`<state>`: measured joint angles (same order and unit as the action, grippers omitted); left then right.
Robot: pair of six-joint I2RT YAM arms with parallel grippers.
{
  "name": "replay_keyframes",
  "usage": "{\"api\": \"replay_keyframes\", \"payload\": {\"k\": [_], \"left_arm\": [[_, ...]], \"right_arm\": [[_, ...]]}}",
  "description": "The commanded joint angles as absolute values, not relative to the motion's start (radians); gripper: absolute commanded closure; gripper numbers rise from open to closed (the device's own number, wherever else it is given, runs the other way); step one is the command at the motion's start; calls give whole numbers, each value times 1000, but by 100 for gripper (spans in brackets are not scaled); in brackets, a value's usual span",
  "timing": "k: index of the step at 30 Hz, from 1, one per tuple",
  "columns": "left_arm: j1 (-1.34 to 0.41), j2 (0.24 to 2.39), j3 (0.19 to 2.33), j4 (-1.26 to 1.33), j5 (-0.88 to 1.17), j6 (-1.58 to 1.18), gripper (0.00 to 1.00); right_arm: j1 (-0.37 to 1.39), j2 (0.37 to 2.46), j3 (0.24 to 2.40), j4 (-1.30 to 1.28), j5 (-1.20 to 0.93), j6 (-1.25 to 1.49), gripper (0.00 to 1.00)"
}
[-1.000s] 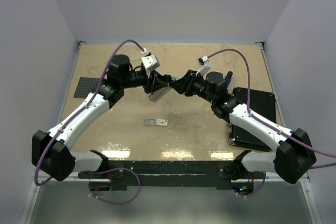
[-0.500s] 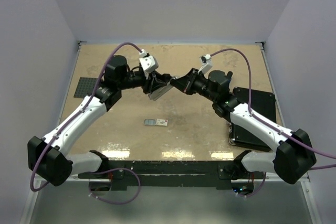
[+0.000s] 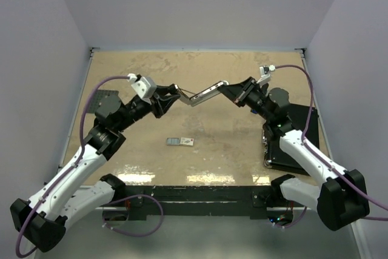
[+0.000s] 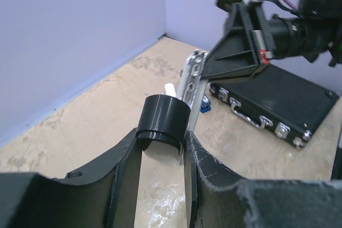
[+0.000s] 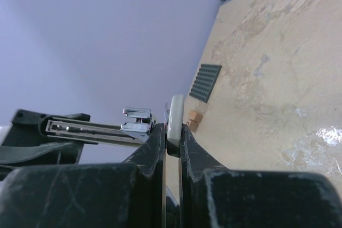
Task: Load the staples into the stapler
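Next, my left gripper grabs the open stapler by its middle (image 3: 194,100) and puts it down before loading, because both my grippers are holding it in the air by its ends (image 3: 222,84).
The stapler (image 3: 205,94) hangs in the air between my two grippers, swung open into a long line with its metal rail (image 4: 192,76) bare. My left gripper (image 3: 171,95) is shut on its black end (image 4: 163,118). My right gripper (image 3: 233,90) is shut on its whitish end (image 5: 175,117), with the chrome magazine (image 5: 101,129) stretching left in the right wrist view. The staples (image 3: 180,142), a tiny whitish box with a reddish mark and a grey tray piece beside it, lie on the table below, apart from both grippers.
A black case (image 3: 295,137) lies on the table at the right, also in the left wrist view (image 4: 278,97). A dark studded baseplate (image 3: 100,100) lies at the far left, with small wooden blocks (image 5: 192,120) near it. Walls close in three sides.
Both grippers have pulled apart, left gripper back and left, right gripper to the right. The stapler between them has swung from folded to stretched open. The staples have not moved.
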<state>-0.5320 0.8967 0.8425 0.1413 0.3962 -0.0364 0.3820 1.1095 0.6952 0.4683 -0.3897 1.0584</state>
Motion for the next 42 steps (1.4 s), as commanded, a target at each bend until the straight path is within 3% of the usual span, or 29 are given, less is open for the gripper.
{"api": "replay_keyframes", "payload": {"k": [1,7,16,21,27,35,42], "left_arm": [[-500,789,730,297,-30,-196,100],[-499,666,540,377,-192,-484,98],[-497,649,433,407,-178,-687,41],[-495,635,436,364,-186,-700,22],[-495,643,520,368,-36,-403,4],[-499,840,799,227,463,-54,1],[-537,1049,1001,103,621,107,8]], "right_arm": [[299,1028,661,742,-374,1248,100],[258,1028,594,974,-382,1414,100],[253,1045,554,1124,-380,1512,100],[252,1031,546,1108,-382,1502,100],[252,1011,560,1013,-393,1433,100],[253,1000,554,936,-410,1375,100],[252,989,534,919,-414,1353,100]]}}
